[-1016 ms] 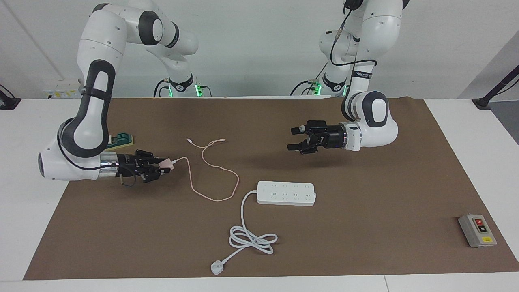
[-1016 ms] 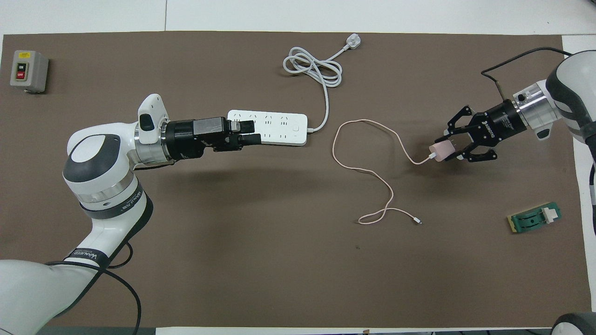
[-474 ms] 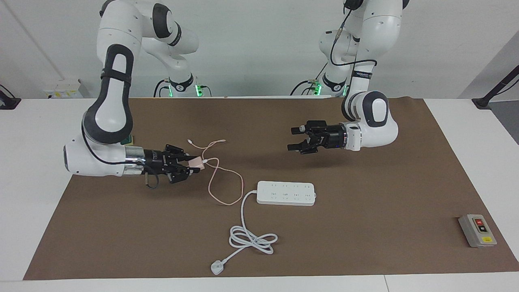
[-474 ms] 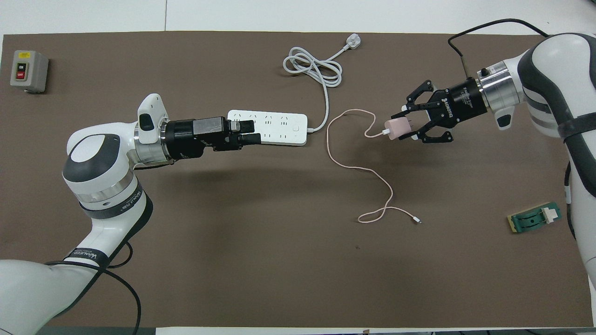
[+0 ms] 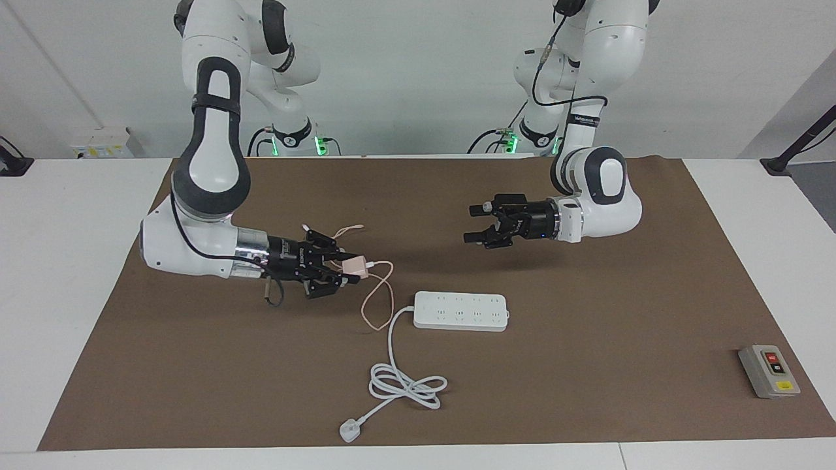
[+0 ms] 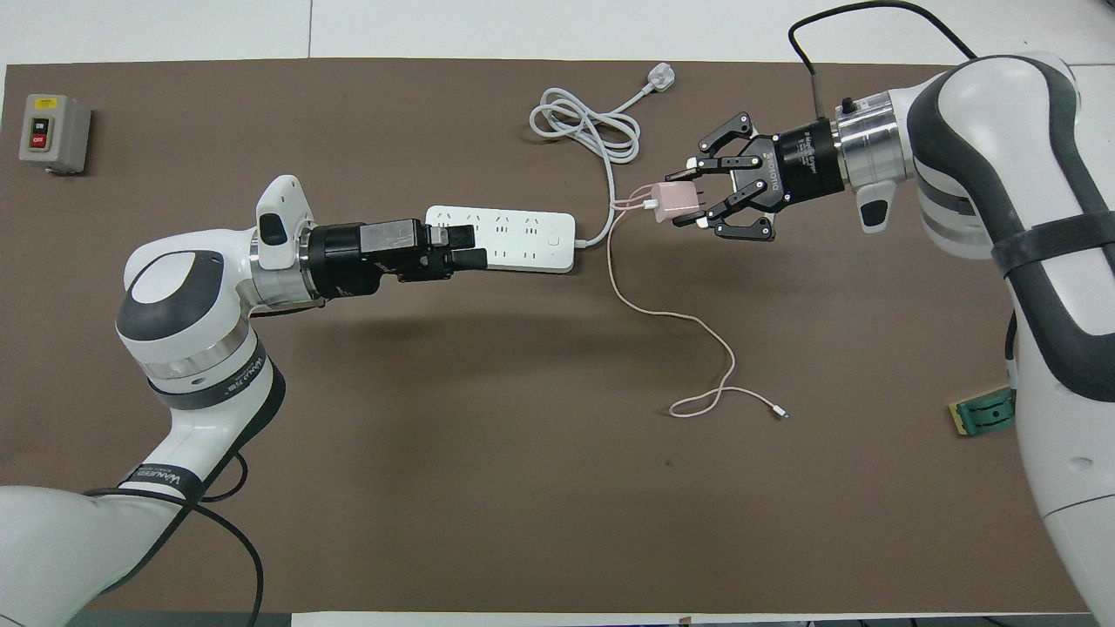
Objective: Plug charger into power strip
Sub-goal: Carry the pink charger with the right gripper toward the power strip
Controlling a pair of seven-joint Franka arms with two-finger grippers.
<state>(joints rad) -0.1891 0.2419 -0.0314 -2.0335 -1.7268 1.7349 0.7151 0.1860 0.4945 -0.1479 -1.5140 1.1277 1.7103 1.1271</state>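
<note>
My right gripper will leave the loop near the pink cable's far tip (image 6: 780, 412) lying in place when it carries the charger to the power strip, because the cable (image 6: 669, 313) has enough slack.
The charger (image 5: 356, 264) (image 6: 671, 200) is a small pale-pink cube. My right gripper (image 5: 353, 266) (image 6: 684, 196) is shut on it and holds it above the mat, close to the corded end of the power strip (image 5: 460, 311) (image 6: 523, 237). Its thin pink cable (image 5: 380, 301) (image 6: 688, 324) trails down onto the mat. The white power strip lies flat with its sockets facing up. My left gripper (image 5: 471, 224) (image 6: 475, 246) hangs open and holds nothing, raised above the mat; from overhead it covers the strip's end toward the left arm's end of the table.
The strip's thick white cord (image 5: 408, 385) (image 6: 584, 126) lies coiled farther from the robots and ends in a white plug (image 5: 349, 431) (image 6: 659, 80). A grey button box (image 5: 769, 371) (image 6: 52, 132) sits at the left arm's end. A green block (image 6: 984, 411) shows partly beside the right arm.
My right arm has carried the charger across the mat toward the power strip, dragging the pink cable with it. The left arm has not moved.
</note>
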